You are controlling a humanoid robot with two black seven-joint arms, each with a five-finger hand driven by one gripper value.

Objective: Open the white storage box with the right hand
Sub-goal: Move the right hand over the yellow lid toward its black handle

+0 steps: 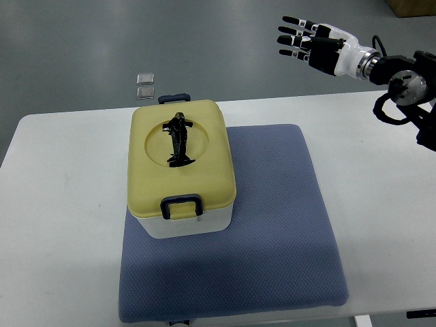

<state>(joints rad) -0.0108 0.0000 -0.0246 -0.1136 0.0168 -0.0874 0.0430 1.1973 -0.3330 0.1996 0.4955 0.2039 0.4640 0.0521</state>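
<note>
My right gripper should keep moving in with its fingers open until they are on both sides of the handle [179, 139], because the black handle lies clear in the lid's round hollow [198, 141].
The white storage box [187, 221] stands on the left part of a blue mat [272, 225]. Its yellow lid [211, 157] is shut down on it. A black handle [179, 139] lies in the lid's round recess. A dark blue latch [181, 203] sits at the near edge and another [174, 98] at the far edge. My right hand [300, 39] is raised at the top right, beyond the table's far edge and well away from the box. Its fingers [294, 28] are spread and hold nothing. The left arm does not show.
The mat lies on a white table [61, 204]. Two small clear packets [145, 84] lie on the grey floor beyond the table's far edge. A dark bit of the robot [428, 129] shows at the right edge.
</note>
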